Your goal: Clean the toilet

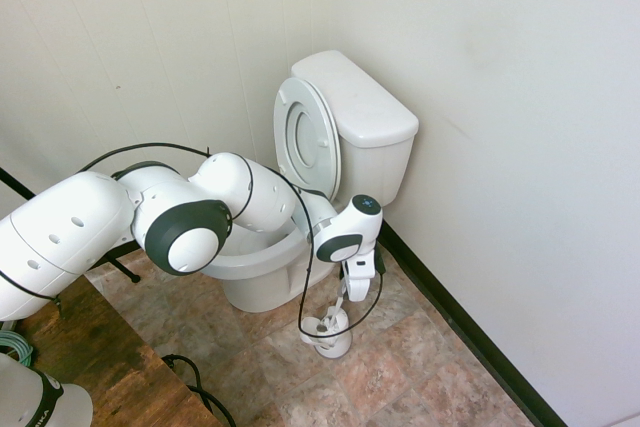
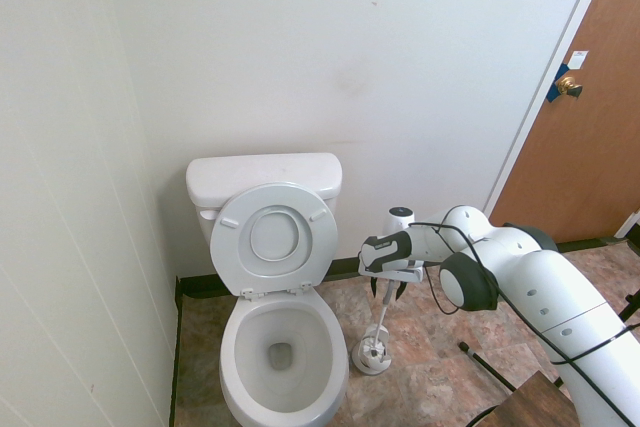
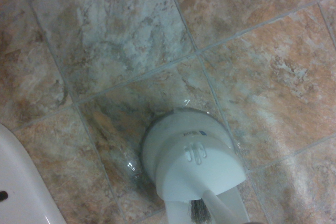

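Observation:
The holder's front gapes open (image 3: 198, 210) around the bristles, so the white toilet brush (image 3: 219, 207) should come out and leave the brush holder standing when I lift the brush.
The white toilet (image 1: 255, 262) (image 2: 240, 372) stands against the wall with its seat and lid (image 2: 275, 239) raised against the tank (image 1: 365, 112). Beside the bowl, on the tiled floor, a small white brush holder (image 1: 330, 335) (image 2: 372, 355) (image 3: 191, 161) stands with a white brush handle (image 2: 382, 322) rising out of it. My gripper (image 1: 360, 283) (image 2: 388, 289) points down over the holder at the top of that handle. Its fingers stand on either side of the handle, open with a small gap. In the wrist view the holder and the bristles sit straight below, with the bowl's edge (image 3: 18, 192) close by.
A wall with a dark baseboard (image 1: 460, 332) runs close behind the holder. A brown door (image 2: 585, 127) stands at the room's far side. A wooden surface (image 1: 90, 357) lies near the arm's base. Tiled floor (image 2: 440, 377) spreads around the holder.

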